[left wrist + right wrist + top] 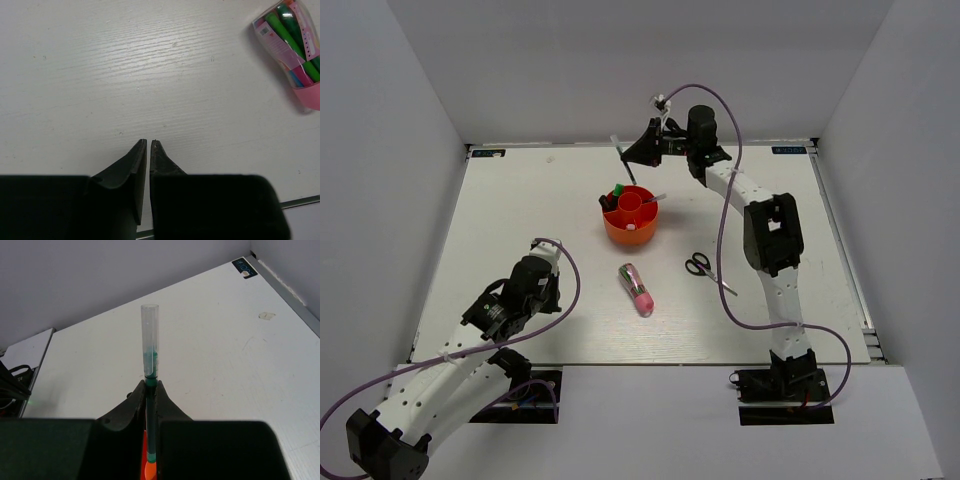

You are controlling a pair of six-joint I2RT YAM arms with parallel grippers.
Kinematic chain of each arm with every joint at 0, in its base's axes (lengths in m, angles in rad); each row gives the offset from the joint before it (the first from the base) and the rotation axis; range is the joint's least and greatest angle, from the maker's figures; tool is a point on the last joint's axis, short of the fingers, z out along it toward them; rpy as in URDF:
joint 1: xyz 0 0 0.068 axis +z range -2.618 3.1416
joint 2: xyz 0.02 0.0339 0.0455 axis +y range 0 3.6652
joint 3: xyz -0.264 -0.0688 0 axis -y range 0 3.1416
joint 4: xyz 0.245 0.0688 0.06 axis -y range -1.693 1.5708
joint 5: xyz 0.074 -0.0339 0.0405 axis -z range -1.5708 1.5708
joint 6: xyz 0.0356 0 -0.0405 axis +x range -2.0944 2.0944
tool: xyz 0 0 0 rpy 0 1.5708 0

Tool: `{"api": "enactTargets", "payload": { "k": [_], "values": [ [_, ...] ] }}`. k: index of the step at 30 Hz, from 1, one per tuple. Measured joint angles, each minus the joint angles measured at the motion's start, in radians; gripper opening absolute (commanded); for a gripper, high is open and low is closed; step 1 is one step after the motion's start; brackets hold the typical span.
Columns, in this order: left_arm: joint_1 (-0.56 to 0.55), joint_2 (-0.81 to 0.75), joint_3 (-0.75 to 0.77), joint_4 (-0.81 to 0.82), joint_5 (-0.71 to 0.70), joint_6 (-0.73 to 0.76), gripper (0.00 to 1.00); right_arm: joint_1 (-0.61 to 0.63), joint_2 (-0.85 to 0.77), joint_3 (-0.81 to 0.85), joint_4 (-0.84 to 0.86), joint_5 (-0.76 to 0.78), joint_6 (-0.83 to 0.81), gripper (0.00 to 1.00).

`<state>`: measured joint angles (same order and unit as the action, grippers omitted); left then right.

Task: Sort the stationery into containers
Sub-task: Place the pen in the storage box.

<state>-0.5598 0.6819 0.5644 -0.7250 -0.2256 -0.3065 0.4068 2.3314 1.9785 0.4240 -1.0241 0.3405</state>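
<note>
My right gripper should keep moving down, because the clear pen's dark end (633, 181) is pointing down at the organiser's open far section (641, 193). It should let go once that end of the pen is inside.
My right gripper (636, 152) is shut on the thin clear pen (623, 158), up above the far rim of the round orange-red organiser (630, 228). In the right wrist view the pen (150, 340) stands up from between my shut fingers (151, 385), with a sliver of the orange organiser (149, 473) below them. A green marker (618, 188) and a dark item stand in the organiser's left compartments. The chunky pink-and-green pack of markers (637, 288) (292, 47) lies on the table. Black-handled scissors (708, 268) lie to its right. My left gripper (542, 285) (149, 142) is shut and holds nothing, low over bare table left of the chunky pack.
White walls enclose the table on three sides. A purple cable loops off each arm. The table's near edge shows as a metal strip (300, 201) in the left wrist view.
</note>
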Motion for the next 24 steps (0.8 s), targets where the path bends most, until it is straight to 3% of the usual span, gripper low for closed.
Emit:
{"api": "enactTargets", "payload": {
  "k": [24],
  "values": [
    [0.0, 0.004, 0.0, 0.0, 0.001, 0.003, 0.19, -0.021, 0.08, -0.044, 0.021, -0.082, -0.162, 0.0]
  ]
}}
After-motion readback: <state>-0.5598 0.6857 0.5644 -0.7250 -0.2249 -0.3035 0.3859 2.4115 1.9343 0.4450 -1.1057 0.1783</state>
